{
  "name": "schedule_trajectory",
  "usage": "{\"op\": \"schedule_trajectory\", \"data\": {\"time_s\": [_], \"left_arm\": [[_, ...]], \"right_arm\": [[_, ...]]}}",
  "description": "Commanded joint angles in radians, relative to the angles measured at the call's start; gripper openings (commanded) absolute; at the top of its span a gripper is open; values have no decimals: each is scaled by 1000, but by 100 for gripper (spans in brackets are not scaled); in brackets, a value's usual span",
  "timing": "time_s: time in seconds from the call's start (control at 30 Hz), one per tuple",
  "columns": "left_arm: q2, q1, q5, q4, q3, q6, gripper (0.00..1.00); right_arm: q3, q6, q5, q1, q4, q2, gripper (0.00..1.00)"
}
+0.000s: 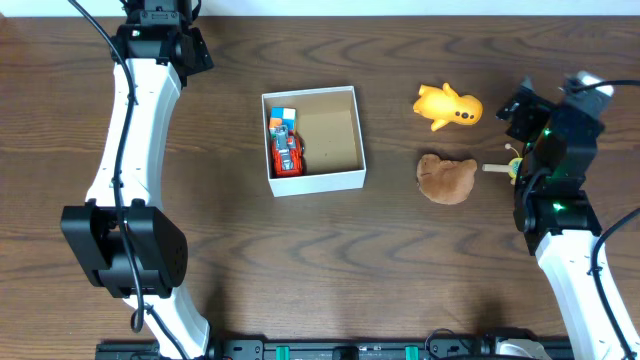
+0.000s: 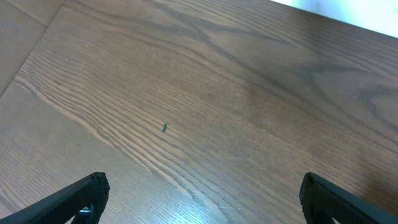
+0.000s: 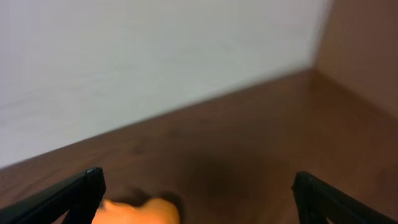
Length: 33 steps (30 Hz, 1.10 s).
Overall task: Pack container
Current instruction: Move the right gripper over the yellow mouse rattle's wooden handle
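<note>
The fingers of the robot's right gripper point past the small toy (image 1: 514,167) toward the white wall, so the robot should pull back, point them down and put them on both sides of the toy's wooden peg (image 1: 495,168).
The container (image 1: 345,182), a square shallow white box with a brown inside, sits at the table's middle. A red toy car (image 1: 287,156) and a blue and orange block (image 1: 280,121) lie along its left wall. A yellow plush toy (image 1: 448,106) and a brown plush toy (image 1: 446,178) lie on the table to its right. My right gripper (image 1: 520,108) is open, just right of the yellow plush, whose orange edge shows in the right wrist view (image 3: 134,213). My left gripper (image 2: 202,193) is open over bare wood at the far left; the overhead view shows it at the back (image 1: 195,48).
A small toy with a wooden peg (image 1: 503,167) lies between the brown plush and the right arm. The table's back edge meets a white wall (image 3: 155,56). Both arm bases stand at the front edge.
</note>
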Motion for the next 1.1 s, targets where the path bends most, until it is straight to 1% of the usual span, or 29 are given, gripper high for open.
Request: {"op": "schedule_trajectory", "data": {"time_s": [0.0,0.2,0.37,0.57,0.67,0.77,0.9,0.97,1.03,1.07], "left_arm": [[-3,1,-2,0,5,-2,98],[-3,1,-2,0,5,-2,98],[-3,1,-2,0,5,-2,98],[-3,1,-2,0,5,-2,98],[-3,1,-2,0,5,-2,98],[-3,1,-2,0,5,-2,98],[-3,1,-2,0,5,-2,98],[-3,1,-2,0,5,-2,98],[-3,1,-2,0,5,-2,98],[-3,1,-2,0,5,-2,98]], "right_arm": [[15,309,212,-7,-68,13,99],[15,309,206,-7,-159,30,99],[14,309,146,-7,-169,41,99],[13,307,80,-8,-228,42,99],[18,240,68,-5,-211,43,99],[47,237,156,12,-212,60,99],[147,241,376,58,-248,117,99],[208,247,452,74,-272,158,99],[254,312,466,76,-308,196,99],[273,367,465,73,-333,214,99]]}}
